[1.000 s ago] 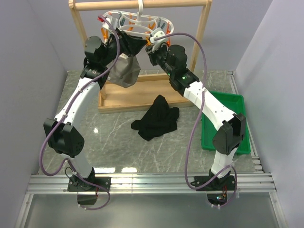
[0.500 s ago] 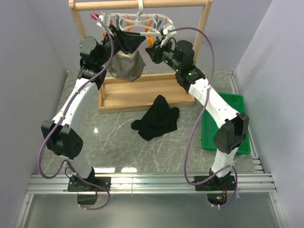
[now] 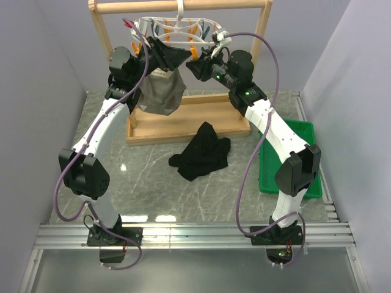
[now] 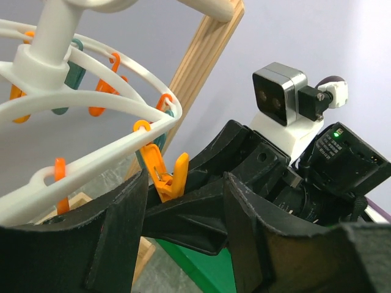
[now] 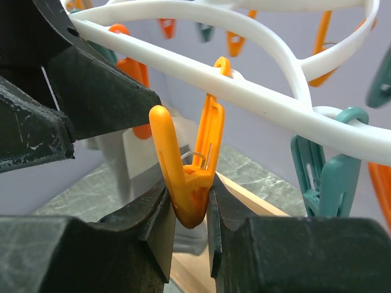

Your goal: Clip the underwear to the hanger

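Observation:
I can see that my right gripper is busy on the orange peg and the black underwear (image 3: 203,152) is crumpled below, so next my left gripper takes over that peg (image 4: 178,176) first.
The white oval hanger (image 3: 177,27) hangs by its hook from the rack's top bar, with orange and teal pegs. My left gripper (image 3: 153,52) is part open and empty just under the hanger. In the left wrist view a black finger of my right gripper (image 4: 195,223) crosses between my fingers, right below an orange peg (image 4: 166,180). My right gripper (image 3: 197,64) is shut on that orange peg (image 5: 183,165). In the right wrist view its fingers (image 5: 153,213) squeeze the peg's lower end, and the peg's two arms stand spread under the hanger (image 5: 244,91).
A grey-beige garment (image 3: 160,91) hangs below the hanger. The tall wooden rack (image 3: 259,36) stands on its base (image 3: 183,125) at the back. A black garment (image 3: 201,152) lies crumpled mid-table. A green tray (image 3: 293,152) sits at the right.
The right gripper has stayed close to the hanger. My left gripper moved left, then back. The right wrist shifted right, still at the orange peg.

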`<state>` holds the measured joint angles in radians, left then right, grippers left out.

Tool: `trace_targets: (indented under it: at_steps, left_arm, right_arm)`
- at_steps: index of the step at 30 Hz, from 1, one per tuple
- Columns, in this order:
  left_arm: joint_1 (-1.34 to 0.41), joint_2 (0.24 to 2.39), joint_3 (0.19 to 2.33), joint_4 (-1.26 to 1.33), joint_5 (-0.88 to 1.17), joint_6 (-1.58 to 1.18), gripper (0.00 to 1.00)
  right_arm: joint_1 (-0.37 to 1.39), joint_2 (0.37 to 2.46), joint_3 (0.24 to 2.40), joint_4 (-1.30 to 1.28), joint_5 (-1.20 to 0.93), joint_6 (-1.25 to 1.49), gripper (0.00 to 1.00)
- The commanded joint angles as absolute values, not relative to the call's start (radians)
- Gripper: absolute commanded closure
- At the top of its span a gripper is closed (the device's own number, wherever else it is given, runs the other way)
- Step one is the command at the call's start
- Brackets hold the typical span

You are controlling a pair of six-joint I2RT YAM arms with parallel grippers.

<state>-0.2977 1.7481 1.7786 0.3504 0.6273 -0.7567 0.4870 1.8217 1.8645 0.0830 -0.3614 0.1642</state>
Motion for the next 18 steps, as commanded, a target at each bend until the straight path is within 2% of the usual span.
trace_targets:
  at_steps: [1, 15, 18]
  left_arm:
    - [-0.298, 1.759, 1.831, 0.38, 0.646, -0.819, 0.43]
    - [-0.314, 1.83, 1.904, 0.368, 0.607, -0.879, 0.45]
    - [-0.316, 1.842, 1.916, 0.371, 0.611, -0.893, 0.48]
  right_arm:
    - [0.48, 1.816, 1.899, 0.147, -0.405, 0.204, 1.0]
    - [0.482, 1.824, 1.894, 0.163, -0.422, 0.225, 1.0]
    - [0.48, 1.824, 1.891, 0.169, -0.429, 0.232, 1.0]
